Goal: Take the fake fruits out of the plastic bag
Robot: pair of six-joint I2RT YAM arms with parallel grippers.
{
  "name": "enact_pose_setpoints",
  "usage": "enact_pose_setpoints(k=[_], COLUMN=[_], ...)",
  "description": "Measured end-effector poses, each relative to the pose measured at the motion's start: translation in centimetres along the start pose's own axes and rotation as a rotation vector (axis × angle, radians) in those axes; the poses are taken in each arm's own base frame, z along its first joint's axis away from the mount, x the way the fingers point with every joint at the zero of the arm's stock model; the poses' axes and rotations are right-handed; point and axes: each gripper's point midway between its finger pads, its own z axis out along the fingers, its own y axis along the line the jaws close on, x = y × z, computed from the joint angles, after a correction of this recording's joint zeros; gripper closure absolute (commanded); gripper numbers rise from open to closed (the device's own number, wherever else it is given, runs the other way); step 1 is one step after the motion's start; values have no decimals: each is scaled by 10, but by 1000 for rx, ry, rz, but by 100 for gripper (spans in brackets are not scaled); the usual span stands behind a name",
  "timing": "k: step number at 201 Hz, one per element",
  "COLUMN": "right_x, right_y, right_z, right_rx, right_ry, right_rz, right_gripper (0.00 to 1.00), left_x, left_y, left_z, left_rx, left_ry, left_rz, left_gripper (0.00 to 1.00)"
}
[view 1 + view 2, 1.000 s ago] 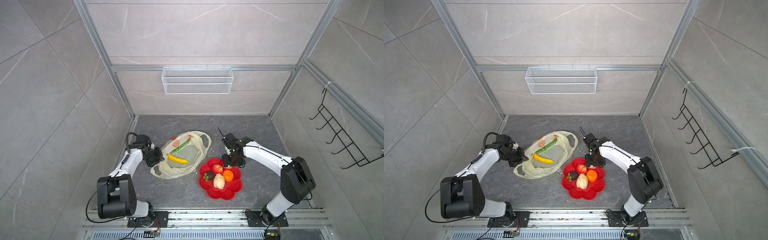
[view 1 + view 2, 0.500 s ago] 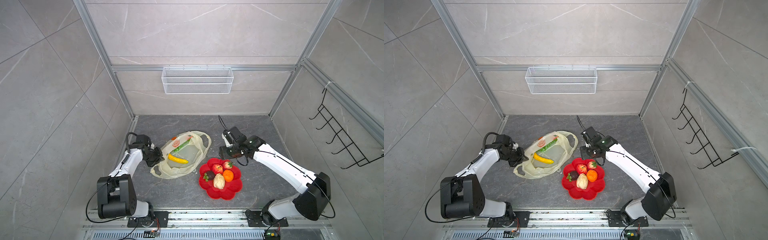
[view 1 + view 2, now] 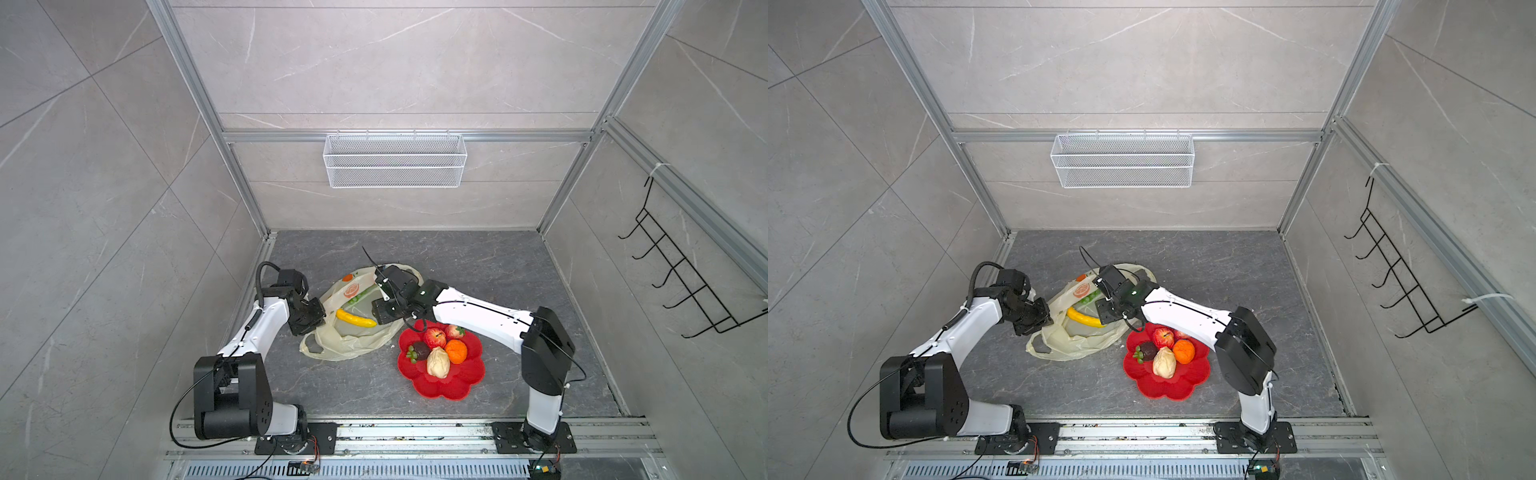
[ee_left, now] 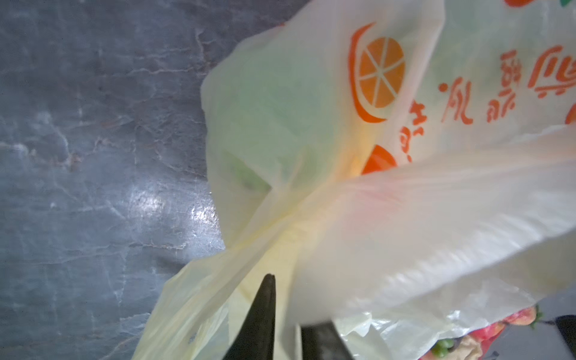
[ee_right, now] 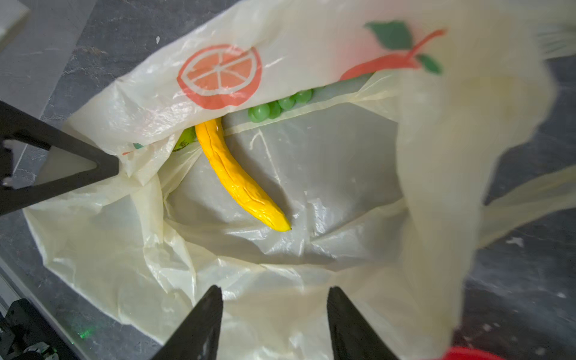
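Note:
My right gripper is still to take the green fruit (image 5: 185, 139) beside the banana. The bag's rim (image 5: 147, 160) covers the fruit, so next my left gripper pulls the bag's rim back first.
The pale-yellow plastic bag (image 3: 349, 349) (image 3: 1067, 345) lies open on the grey floor. Inside it lie a yellow banana (image 3: 355, 319) (image 5: 240, 177) and a green grape bunch (image 3: 356, 298) (image 5: 274, 107). My right gripper (image 5: 276, 291) (image 3: 379, 320) hovers open over the bag's mouth, near the banana's tip, holding nothing. My left gripper (image 4: 291, 300) (image 3: 318, 318) is at the bag's left rim, its fingers (image 4: 258, 327) slightly apart with bag (image 4: 311, 124) film lying between them. An apple (image 3: 434, 336), strawberry (image 3: 455, 331), orange (image 3: 456, 350), cream fruit (image 3: 438, 362) and dark brown fruit (image 3: 422, 351) lie outside the bag.
Those fruits sit on a red flower-shaped plate (image 3: 449, 386) (image 3: 1167, 386), right of the bag and under my right forearm. A white wire basket (image 3: 395, 166) hangs on the back wall. A black hook rack (image 3: 681, 286) is on the right wall.
My right gripper left the strawberry on the plate and swung left, over the bag's mouth. My left gripper's jaws have parted slightly at the bag's rim.

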Motion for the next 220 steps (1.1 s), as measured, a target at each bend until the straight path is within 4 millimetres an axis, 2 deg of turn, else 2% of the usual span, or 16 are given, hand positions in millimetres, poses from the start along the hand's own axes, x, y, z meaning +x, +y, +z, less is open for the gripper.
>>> enact_pose_setpoints(k=[29,58,78,105,139,154,171,185,204,220], right_x=[-4,0,5,8,5,1,-4,-8,-7,-2], right_y=[11,9,5,-2,-7,-4,1,6,14,20], right_z=[2,-2,-6,-10,-17,-18,-18,-15,2,21], right_rx=[-40,-57,-57,-45,-40,-58,-86,-113,-147,-166], right_ry=[-34,-63,-79,-112,-166,-189,-207,-217,-204,-170], right_rz=[8,23,29,57,110,135,157,171,190,201], right_gripper=[43,42,41,37,34,33,33,33,33,33], left_x=[-1,-2,-6,-13,-9,-6,-5,-7,-12,-14], left_y=[-3,-33,-50,-53,-33,-26,-20,-17,-9,2], left_z=[-22,-51,-57,-40,-6,3,7,8,4,-2], left_rx=[-66,-105,-160,-304,-465,-505,-530,-531,-524,-514], left_ry=[-103,-221,-248,-200,-88,-50,-35,-43,-73,-98], left_rz=[77,213,279,321,343,337,313,282,225,178], left_gripper=[41,30,18,14,15,20,40,60,77,86])
